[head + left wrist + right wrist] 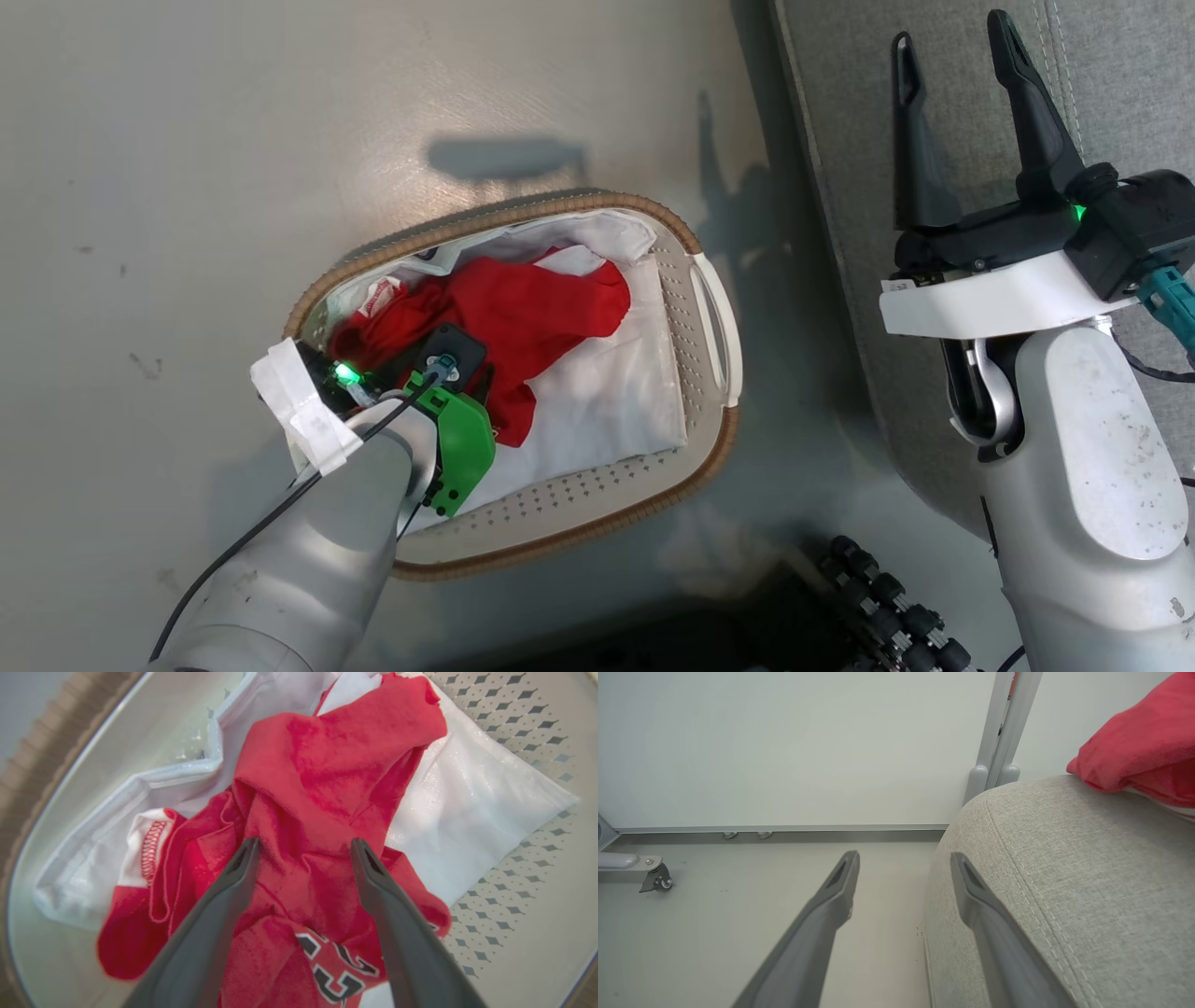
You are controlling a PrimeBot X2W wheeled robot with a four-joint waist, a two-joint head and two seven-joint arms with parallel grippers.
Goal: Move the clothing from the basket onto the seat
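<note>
The white liner (616,386) is flat next to the crumpled red clothing (527,314), so the liner alone will stay in the basket when the robot lifts the fold of the clothing.
The basket (597,490) stands on the floor with its white liner (607,392) inside. Red clothing (532,313) lies crumpled in it, and one piece shows black lettering (334,970). My left arm reaches down into the basket. The left gripper (304,847) is open, a finger on each side of a raised fold of the red clothing (327,779), gripping nothing. To the right is the grey seat (831,112). My right gripper (950,33) hangs open and empty over its edge. More red clothing (1134,751) lies on the seat (1064,868).
Pale floor (187,187) surrounds the basket. The robot's dark wheeled base (878,607) sits at the bottom, between basket and seat. Beyond the seat are a white wall, a grey metal post (999,732) and a caster foot (656,879).
</note>
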